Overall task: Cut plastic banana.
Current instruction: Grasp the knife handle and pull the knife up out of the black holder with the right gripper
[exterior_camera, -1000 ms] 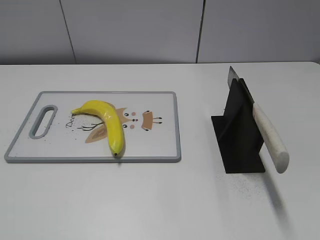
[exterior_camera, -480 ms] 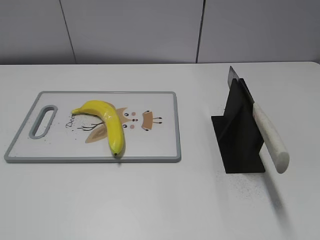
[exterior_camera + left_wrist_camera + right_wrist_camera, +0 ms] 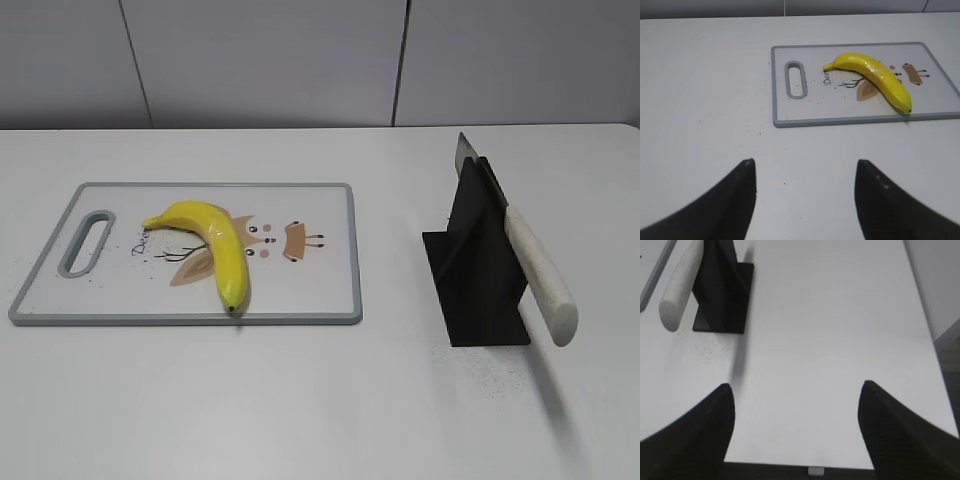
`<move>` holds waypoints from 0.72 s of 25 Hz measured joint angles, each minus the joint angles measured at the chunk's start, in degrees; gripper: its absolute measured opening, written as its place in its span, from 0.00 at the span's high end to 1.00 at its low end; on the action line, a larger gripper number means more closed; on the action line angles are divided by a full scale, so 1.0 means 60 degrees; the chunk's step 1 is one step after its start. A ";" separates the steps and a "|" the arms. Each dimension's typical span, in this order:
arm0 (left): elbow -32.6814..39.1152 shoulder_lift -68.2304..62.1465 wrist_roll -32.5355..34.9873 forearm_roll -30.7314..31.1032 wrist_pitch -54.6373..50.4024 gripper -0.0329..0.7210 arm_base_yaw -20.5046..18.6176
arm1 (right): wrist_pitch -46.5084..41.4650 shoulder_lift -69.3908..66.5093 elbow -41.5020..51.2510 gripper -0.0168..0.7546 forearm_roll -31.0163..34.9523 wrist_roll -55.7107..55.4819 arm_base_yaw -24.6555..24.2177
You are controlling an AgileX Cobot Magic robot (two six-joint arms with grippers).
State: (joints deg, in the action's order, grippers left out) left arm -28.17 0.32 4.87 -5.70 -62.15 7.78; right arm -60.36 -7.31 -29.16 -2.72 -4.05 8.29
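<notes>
The knife should come free and leave the black stand in place when I lift it, because the knife rests in an open-topped slot.
The yellow plastic banana lies on the white cutting board at the left of the table; it also shows in the left wrist view on the board. A knife with a pale handle rests slanted in a black stand; its handle and the stand show in the right wrist view. My left gripper is open and empty, well short of the board. My right gripper is open and empty, near the table's front edge, short of the stand. Neither gripper shows in the exterior view.
The white table's front edge lies just under the right gripper, and its right edge runs close by. Grey wall panels stand behind the table. Small dark specks dot the table near the board.
</notes>
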 joint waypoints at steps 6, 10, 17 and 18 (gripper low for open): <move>0.0000 0.0000 -0.0008 0.0000 0.0000 0.18 0.0000 | -0.0241 -0.2454 -0.0435 0.23 0.0962 0.0012 0.0000; 0.0000 0.0000 -0.0008 0.0000 0.0000 0.18 0.0000 | -0.0736 -0.4017 -0.1044 0.23 0.1131 0.0012 0.0000; 0.0000 0.0000 -0.0008 0.0000 0.0000 0.18 0.0000 | -0.1491 -0.6106 -0.2518 0.26 0.1501 0.0012 0.0066; 0.0000 0.0000 -0.0008 0.0000 0.0000 0.18 0.0000 | -0.1499 -0.6393 -0.2731 0.27 0.1544 0.0012 0.0141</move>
State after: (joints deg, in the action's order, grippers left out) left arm -28.17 0.32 4.82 -5.70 -62.15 7.78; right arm -69.35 -45.66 -45.54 6.55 -3.98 9.14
